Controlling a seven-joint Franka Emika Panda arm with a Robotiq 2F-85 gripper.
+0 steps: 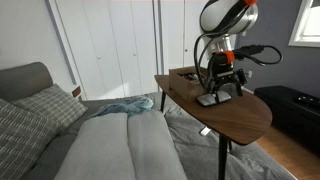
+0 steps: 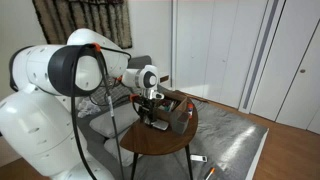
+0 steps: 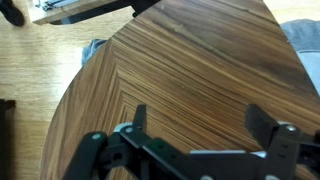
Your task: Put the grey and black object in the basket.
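Next, I lift back, turn my gripper and put its fingers around the object's long sides, because they now point at empty wood past the grey and black object.
The grey and black object is a small flat slab lying on the round wooden table. It also shows in an exterior view. My gripper hangs just above it, also seen in an exterior view. In the wrist view the gripper is open and empty over bare wood, with only a pale strip showing at its base. A dark brown box-like container stands on the table beside the gripper, also in an exterior view. I cannot tell if it is the basket.
A bed with grey bedding and pillows lies beside the table. A blue cloth lies on the bed near the table edge. White closet doors stand behind. A dark bench stands beyond the table.
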